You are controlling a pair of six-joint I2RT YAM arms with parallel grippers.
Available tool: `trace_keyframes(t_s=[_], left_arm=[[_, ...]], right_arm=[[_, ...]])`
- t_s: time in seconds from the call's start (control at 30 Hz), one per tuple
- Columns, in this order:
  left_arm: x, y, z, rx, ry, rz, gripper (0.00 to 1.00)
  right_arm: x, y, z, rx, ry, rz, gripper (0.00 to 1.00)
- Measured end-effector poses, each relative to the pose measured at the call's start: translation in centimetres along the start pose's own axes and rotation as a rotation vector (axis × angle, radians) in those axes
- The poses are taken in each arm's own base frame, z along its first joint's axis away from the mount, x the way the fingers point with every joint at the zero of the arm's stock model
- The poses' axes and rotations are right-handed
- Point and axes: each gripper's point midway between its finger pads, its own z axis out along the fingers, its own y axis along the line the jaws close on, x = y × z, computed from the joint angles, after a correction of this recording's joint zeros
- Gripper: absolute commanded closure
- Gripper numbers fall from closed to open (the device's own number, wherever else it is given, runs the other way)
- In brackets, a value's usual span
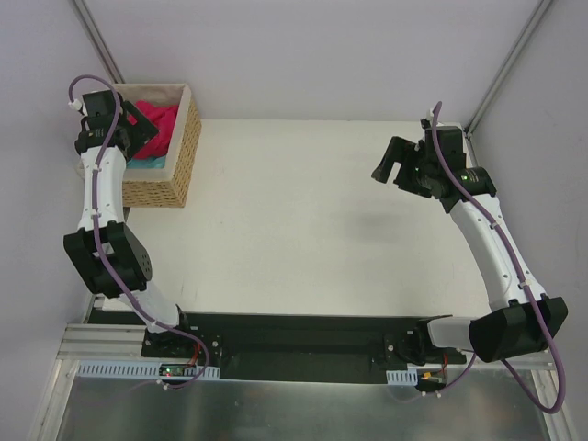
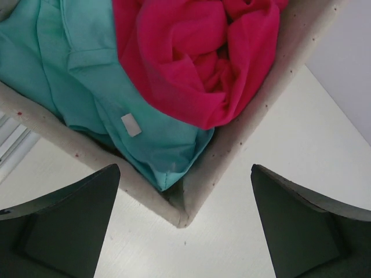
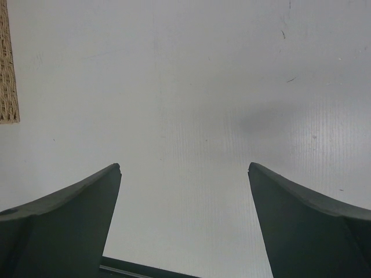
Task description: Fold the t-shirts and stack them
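The crimson-pink shirt's lower edge (image 2: 159,108) rests loosely over the teal shirt, so I expect the crimson-pink shirt to come away by itself when I lift it.
Two t-shirts lie crumpled in the wicker basket (image 1: 181,152) at the table's far left corner. The crimson-pink shirt (image 2: 197,58) lies on top, also seen from above (image 1: 162,122). Under and beside it is the teal shirt (image 2: 81,69), which carries a small white label (image 2: 131,124). My left gripper (image 2: 185,167) hovers open above the basket's near corner with nothing between its fingers; from above it sits over the basket (image 1: 138,130). My right gripper (image 1: 393,167) hangs open and empty over the bare table at the far right, and its wrist view (image 3: 184,165) shows mostly tabletop.
The basket's pale lining rim (image 2: 249,121) runs diagonally under my left gripper. White walls with corner posts (image 1: 96,41) close in the table. A strip of the basket's woven side (image 3: 7,69) shows at the left edge of the right wrist view.
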Motion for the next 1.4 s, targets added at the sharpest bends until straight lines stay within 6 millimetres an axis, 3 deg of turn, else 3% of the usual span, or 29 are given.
trace_keyframes(t_s=[0.1,0.17,0.33,0.53,0.67,0.77,0.87,0.9,0.93,1.07,1.27,1.4], left_arm=[[-0.6,-0.3,1.6,-0.007,-0.006,-0.033,0.08],[-1.2,-0.7,3.7,-0.014,-0.012,-0.058,0.10],[-1.2,-0.2,6.0,-0.049,-0.008,-0.069,0.12],[-0.2,1.0,8.1,-0.112,0.007,-0.107,0.27],[0.5,1.5,9.3,-0.144,0.016,-0.145,0.44],[0.6,1.5,10.0,-0.154,0.018,-0.153,0.51],[-0.1,1.0,10.7,-0.143,0.003,-0.167,0.75],[-0.5,0.7,10.9,-0.136,-0.005,-0.172,0.95],[-0.9,0.5,11.1,-0.130,-0.014,-0.174,1.00],[-2.5,-0.7,11.1,-0.093,-0.050,-0.183,1.00],[-3.3,-2.1,10.3,-0.048,-0.064,-0.182,1.00],[-4.5,-3.8,7.5,-0.006,-0.105,-0.174,1.00]], right_arm=[[0.0,0.0,0.0,-0.002,-0.001,0.000,0.04],[-0.1,0.1,0.0,-0.002,-0.003,0.000,0.04],[-0.1,0.1,0.0,-0.002,-0.004,-0.001,0.04],[0.0,0.0,0.2,0.001,0.000,0.000,0.04],[0.2,-0.1,0.7,0.006,0.016,0.001,0.04],[0.4,-0.2,1.1,0.011,0.026,0.004,0.04],[0.6,-0.3,1.1,0.014,0.030,0.004,0.04],[0.8,-0.3,1.1,0.015,0.033,0.003,0.04],[0.9,-0.4,1.2,0.017,0.035,0.003,0.04],[0.9,-0.5,1.2,0.022,0.037,0.003,0.04],[1.0,-0.4,1.3,0.017,0.043,0.003,0.04],[1.3,-0.2,1.7,0.005,0.061,0.005,0.04]])
